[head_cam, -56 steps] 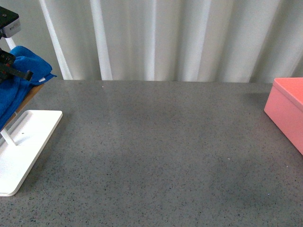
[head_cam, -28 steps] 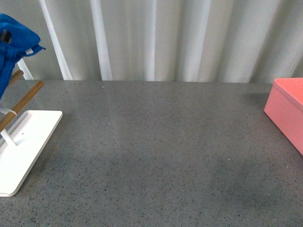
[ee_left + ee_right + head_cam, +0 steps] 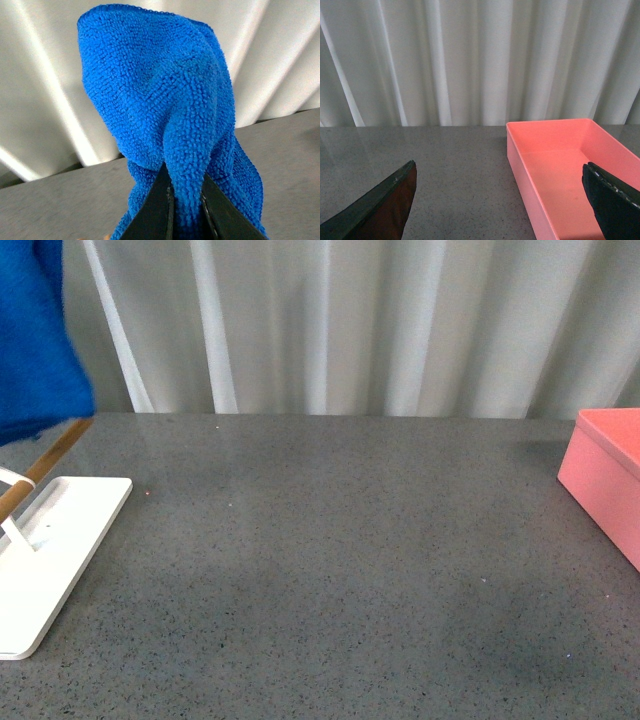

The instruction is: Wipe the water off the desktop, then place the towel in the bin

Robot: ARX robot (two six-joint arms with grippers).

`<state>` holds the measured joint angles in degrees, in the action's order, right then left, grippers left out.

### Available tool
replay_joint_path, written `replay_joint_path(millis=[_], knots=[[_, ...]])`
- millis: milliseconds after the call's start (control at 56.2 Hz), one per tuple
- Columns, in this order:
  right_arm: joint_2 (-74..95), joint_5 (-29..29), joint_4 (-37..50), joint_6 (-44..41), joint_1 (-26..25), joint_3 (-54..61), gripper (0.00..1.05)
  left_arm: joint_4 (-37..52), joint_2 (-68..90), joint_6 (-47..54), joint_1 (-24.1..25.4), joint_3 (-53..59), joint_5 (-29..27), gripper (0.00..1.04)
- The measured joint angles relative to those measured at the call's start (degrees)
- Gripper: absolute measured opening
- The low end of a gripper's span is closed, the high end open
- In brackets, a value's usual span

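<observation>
My gripper will wipe the desktop with the bright blue towel [image 3: 150,75], and the towel will stay bunched and drag a limp edge, because soft folds [image 3: 187,155] gather at the grip.
The bright blue fluffy towel [image 3: 38,340] hangs in the air at the far left of the front view, above the white rack. In the left wrist view my left gripper [image 3: 186,197] is shut on a fold of the towel [image 3: 165,105], which bunches up over the black fingers. The speckled dark grey desktop [image 3: 330,560] fills the front view; no water shows on it. The pink bin [image 3: 607,475] sits at the right edge. In the right wrist view my right gripper [image 3: 502,200] is open, its fingers wide apart, with the bin [image 3: 560,160] lying empty between and beyond them.
A white rack base [image 3: 45,555] with wooden rods [image 3: 50,455] stands on the desktop's left side, below the towel. White curtains [image 3: 350,320] hang behind the desktop's far edge.
The towel has gone up off the rack's wooden rod and now hangs higher and larger in the front view. The left gripper itself has left that view.
</observation>
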<state>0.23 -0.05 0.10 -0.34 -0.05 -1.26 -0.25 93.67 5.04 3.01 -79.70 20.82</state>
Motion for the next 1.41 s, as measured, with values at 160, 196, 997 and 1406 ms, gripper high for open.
replay_joint_path(millis=[160, 196, 997, 1406], knots=[[0.0, 0.0, 0.0, 0.0, 0.0, 0.0, 0.98, 7.0, -4.9, -9.2, -7.0, 7.3, 5.4, 0.05], [0.0, 0.0, 0.0, 0.0, 0.0, 0.0, 0.98, 8.0, -5.0, -10.2, -8.0, 8.5, 5.9, 0.05], [0.0, 0.0, 0.0, 0.0, 0.0, 0.0, 0.98, 47.9, 4.9, -38.1, -30.4, 28.1, 7.2, 0.05], [17.3, -23.2, 7.3, -19.3, -5.5, -9.6, 0.98, 47.8, 5.0, -38.8, -30.5, 28.1, 6.3, 0.05]])
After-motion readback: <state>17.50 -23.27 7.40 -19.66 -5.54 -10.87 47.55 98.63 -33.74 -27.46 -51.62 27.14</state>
